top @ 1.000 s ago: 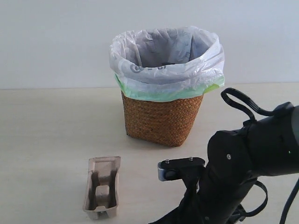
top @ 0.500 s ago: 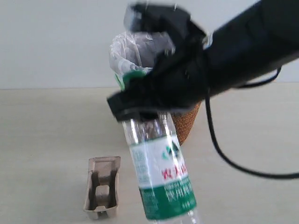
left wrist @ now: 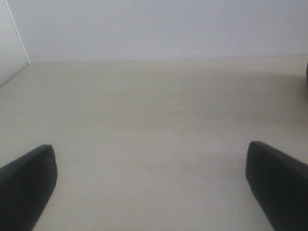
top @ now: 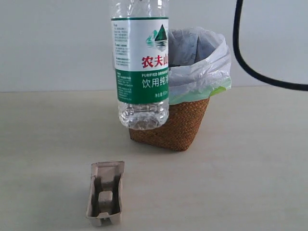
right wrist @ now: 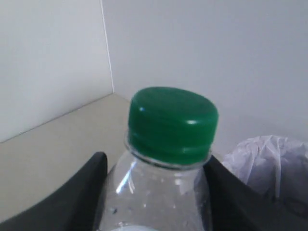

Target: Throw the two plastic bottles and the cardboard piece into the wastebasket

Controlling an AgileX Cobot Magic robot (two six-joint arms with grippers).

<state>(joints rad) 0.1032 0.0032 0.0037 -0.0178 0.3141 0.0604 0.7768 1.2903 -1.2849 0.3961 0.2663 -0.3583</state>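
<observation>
My right gripper is holding the bottle by its neck (right wrist: 154, 192) high over the table, so once the fingers open the bottle will drop in front of the wastebasket, and I will need to pick it up again near its base (top: 144, 117).
A clear plastic bottle with a green-white label (top: 141, 62) hangs upright in the air, close to the exterior camera and in front of the wastebasket's left side. My right gripper (right wrist: 156, 187) is shut on its shoulder just below the green cap (right wrist: 172, 122); in the exterior view the gripper is out of frame above. The wicker wastebasket (top: 180, 122) with its white liner stands at the table's back middle. The pulp cardboard piece (top: 105, 193) lies near the front left. My left gripper (left wrist: 154, 185) is open over bare table. The black-capped bottle is out of view.
A black cable (top: 260, 72) of the right arm loops across the upper right of the exterior view. A white wall stands behind the table. Part of the liner (right wrist: 269, 163) shows beyond the held bottle.
The right arm has risen from the table's front right, carrying the green-label bottle upward and leftward. The arm itself has left the exterior view; only its cable remains.
</observation>
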